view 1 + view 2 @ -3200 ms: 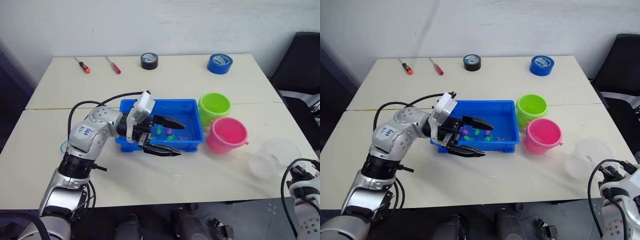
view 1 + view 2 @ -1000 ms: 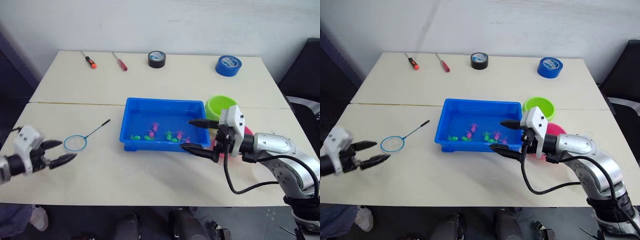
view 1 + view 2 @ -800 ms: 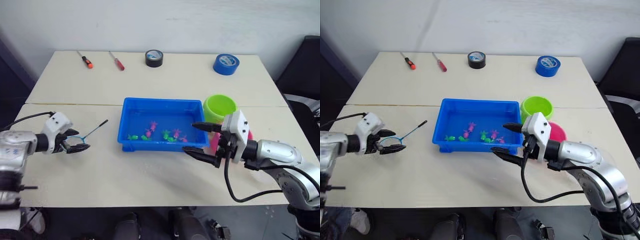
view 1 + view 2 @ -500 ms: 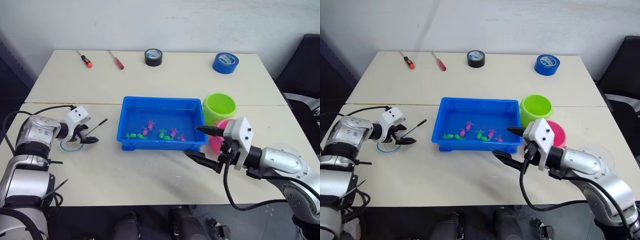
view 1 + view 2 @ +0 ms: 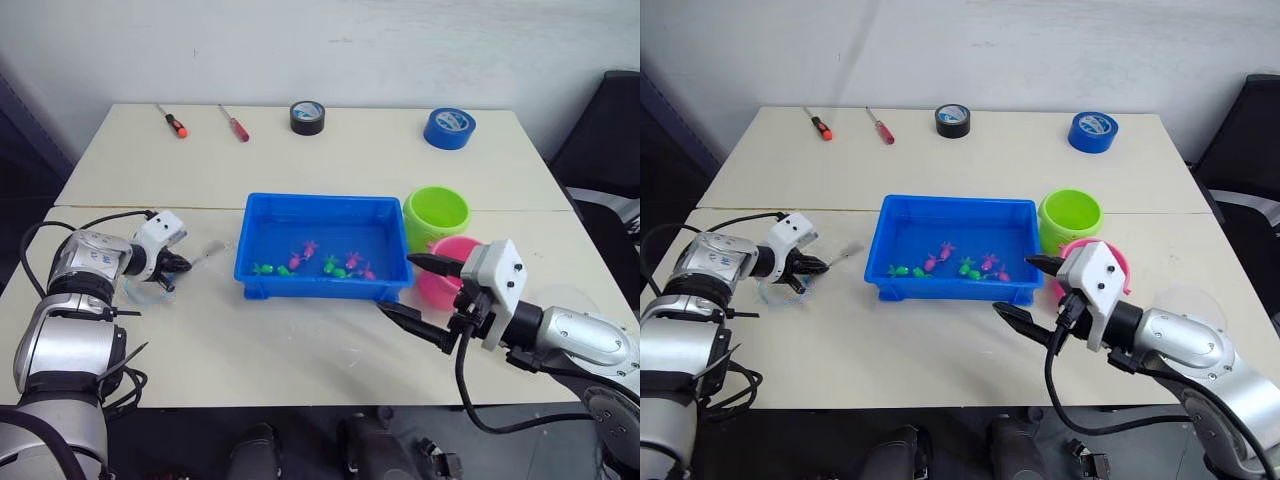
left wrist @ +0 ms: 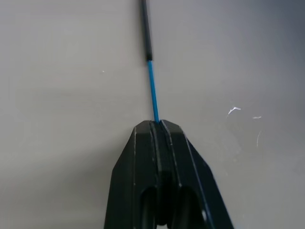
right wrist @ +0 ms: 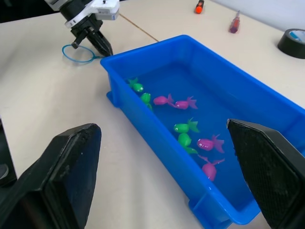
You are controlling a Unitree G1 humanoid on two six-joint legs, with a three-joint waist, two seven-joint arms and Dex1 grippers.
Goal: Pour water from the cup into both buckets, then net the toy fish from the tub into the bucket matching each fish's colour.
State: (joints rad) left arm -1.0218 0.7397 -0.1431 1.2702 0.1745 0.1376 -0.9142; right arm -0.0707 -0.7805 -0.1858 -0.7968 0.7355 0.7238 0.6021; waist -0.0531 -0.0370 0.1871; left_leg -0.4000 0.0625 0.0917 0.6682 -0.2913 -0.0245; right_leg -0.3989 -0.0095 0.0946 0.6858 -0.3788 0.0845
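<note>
The toy fish are loosely bunched at odd angles along the tub's near side. I expect them to drift about when I sweep the net.
The blue tub sits mid-table, holding water and several toy fish, some pink, some green. Left of it lies the net, its blue hoop flat on the table. My left gripper is shut on the net's thin handle close to the hoop. The green bucket and the pink bucket stand right of the tub. My right gripper hangs open off the tub's near right corner, holding nothing. The clear cup stands far right, partly behind my right arm.
Two red-handled screwdrivers, a black tape roll and a blue tape roll lie along the table's far edge. A dark chair stands off the right side. A seam joins two tabletops.
My left gripper came in from the table's left edge down to the net's handle and closed on it. My right gripper drew back a little to the near right from the tub's near right corner and stayed open.
</note>
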